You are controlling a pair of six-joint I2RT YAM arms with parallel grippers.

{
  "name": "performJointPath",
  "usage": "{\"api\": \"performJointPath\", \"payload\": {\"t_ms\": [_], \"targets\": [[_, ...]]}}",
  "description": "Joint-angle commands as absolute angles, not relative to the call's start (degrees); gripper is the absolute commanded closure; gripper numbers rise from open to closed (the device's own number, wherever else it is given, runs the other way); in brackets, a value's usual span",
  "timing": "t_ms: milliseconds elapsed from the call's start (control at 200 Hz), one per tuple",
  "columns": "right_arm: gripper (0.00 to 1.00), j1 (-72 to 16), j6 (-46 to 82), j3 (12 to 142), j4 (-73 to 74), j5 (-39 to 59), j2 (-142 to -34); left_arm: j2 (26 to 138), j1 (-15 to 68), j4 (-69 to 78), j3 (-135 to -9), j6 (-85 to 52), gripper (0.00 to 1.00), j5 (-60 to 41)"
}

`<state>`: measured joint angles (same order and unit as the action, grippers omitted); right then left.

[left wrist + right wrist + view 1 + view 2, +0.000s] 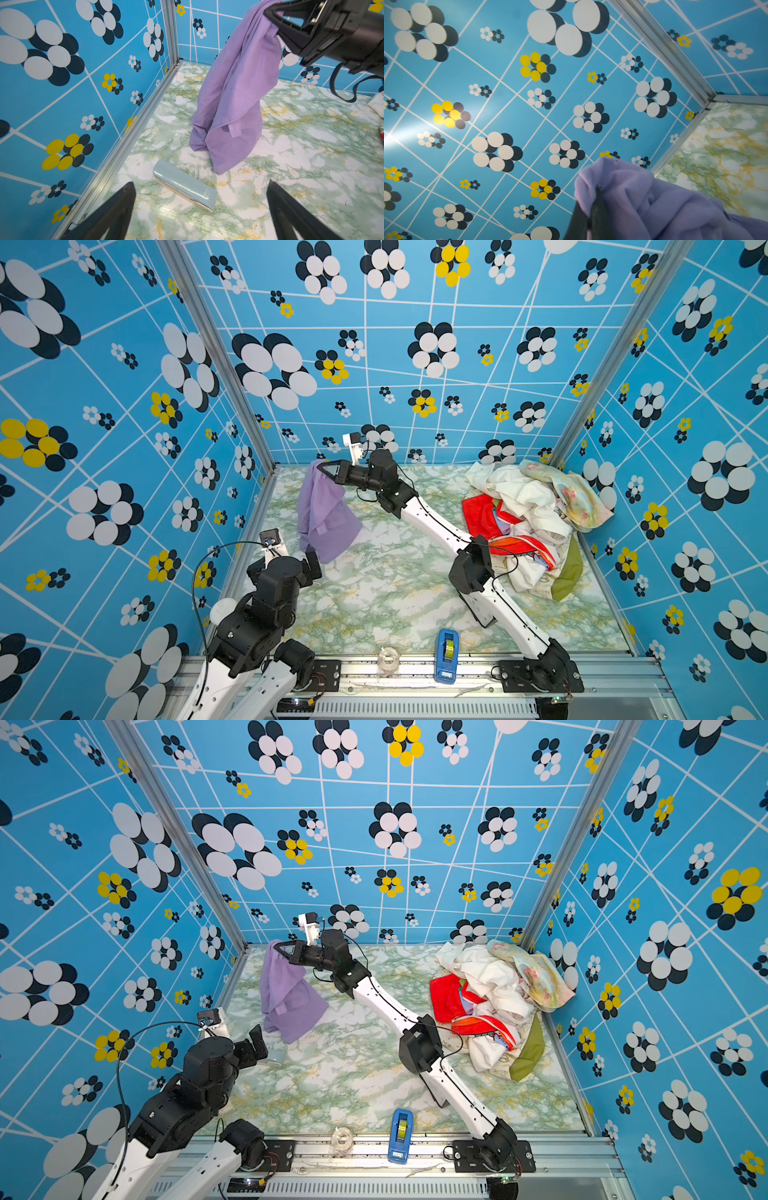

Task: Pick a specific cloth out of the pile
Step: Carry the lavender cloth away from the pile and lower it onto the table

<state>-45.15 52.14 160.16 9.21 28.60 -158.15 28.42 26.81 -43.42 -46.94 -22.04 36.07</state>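
My right gripper should keep lowering the lavender cloth [326,516], which hangs well clear of the pile over open tabletop, until its folds settle there, and then let go.
The lavender cloth [324,514] [286,994] hangs in long folds from my right gripper [321,466] [278,946], which is shut on its top edge near the back left corner. In the left wrist view the cloth [234,99] drapes from that gripper [268,12] down to about the tabletop. In the right wrist view the shut jaws [596,193] pinch purple fabric [643,197]. The pile [532,506] [494,986] of white, red, floral and olive fabrics lies at the back right, well apart. My left gripper [311,566] [200,184] stands open and empty at the front left.
A pale blue oblong case [185,185] [275,1058] lies on the marble-patterned table just ahead of my left gripper, near the left wall. A blue tape dispenser [446,655] and a clear tape roll [388,659] sit at the front rail. Patterned walls enclose three sides.
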Motion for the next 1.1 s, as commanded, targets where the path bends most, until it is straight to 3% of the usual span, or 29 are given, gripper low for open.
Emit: {"api": "performJointPath", "payload": {"t_ms": [0,1000,1094], "targets": [[1.00,-45.2,51.8,160.8,10.7,27.6,-158.4,27.8,27.1,-44.2,-45.9,-22.0,0.00,37.5],[1.00,-47.9,51.0,148.7,-6.5,29.0,-160.9,27.2,27.2,-43.2,-45.4,-21.1,0.00,37.2],[0.87,-47.9,51.1,147.9,-7.5,29.0,-161.1,27.3,27.1,-43.0,-45.4,-21.0,0.00,36.5]]}}
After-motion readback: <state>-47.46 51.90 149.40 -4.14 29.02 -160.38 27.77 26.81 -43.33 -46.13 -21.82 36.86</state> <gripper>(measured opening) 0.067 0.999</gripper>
